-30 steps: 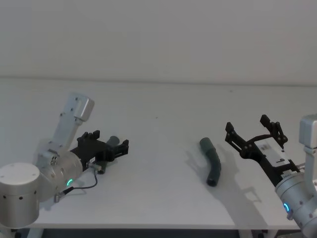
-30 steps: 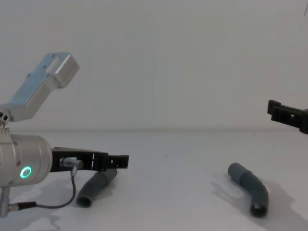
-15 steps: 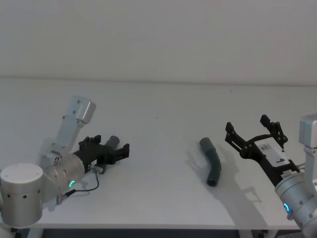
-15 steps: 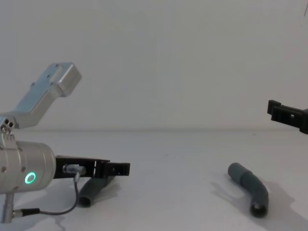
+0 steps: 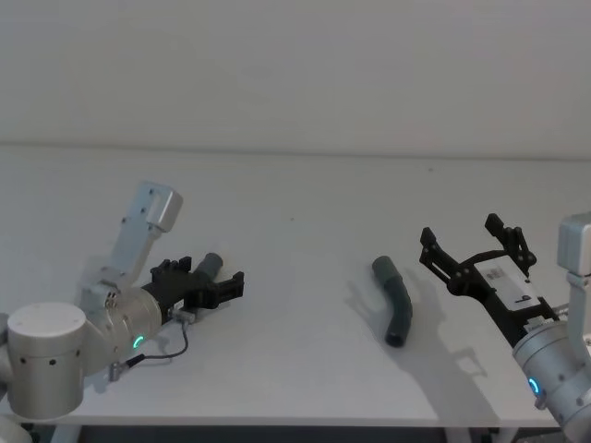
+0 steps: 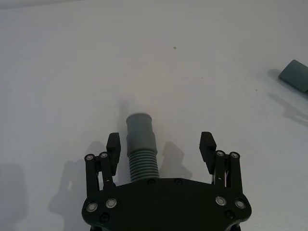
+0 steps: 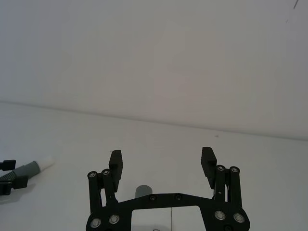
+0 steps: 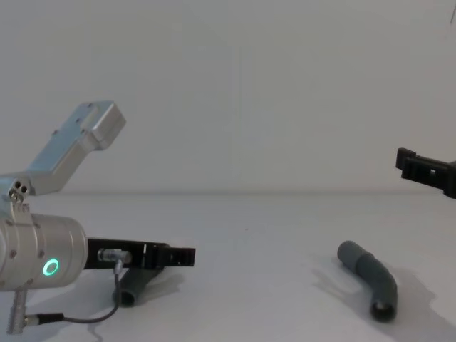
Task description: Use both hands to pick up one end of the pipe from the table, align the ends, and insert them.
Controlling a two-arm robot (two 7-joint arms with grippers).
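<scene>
A shadow (image 6: 123,106) stretches past the pipe piece's end cuff (image 6: 142,146) near my left gripper. I expect the pipe piece to show a white plug there when I lift it.
Two dark grey pipe pieces lie on the white table (image 5: 295,203). My left gripper (image 5: 211,275) stands open and low over the left pipe piece (image 5: 209,264). In the left wrist view the ribbed middle and end cuff of that piece (image 6: 140,142) lie between the fingers of the gripper (image 6: 160,144), closer to one finger, and no finger touches them. The chest view shows the left gripper (image 8: 169,256) just above this piece (image 8: 135,285). The bent right pipe piece (image 5: 395,300) lies apart from my right gripper (image 5: 462,235), which hovers open to its right.
A plain wall rises behind the table's far edge. The table's front edge (image 5: 277,423) runs close below both arms. A thin cable (image 5: 171,349) loops from the left wrist to the gripper's base. Bare table lies between the two pipe pieces.
My left arm has sunk toward the table, bringing its open gripper down around the left pipe piece. The right arm and both pipe pieces have stayed put.
</scene>
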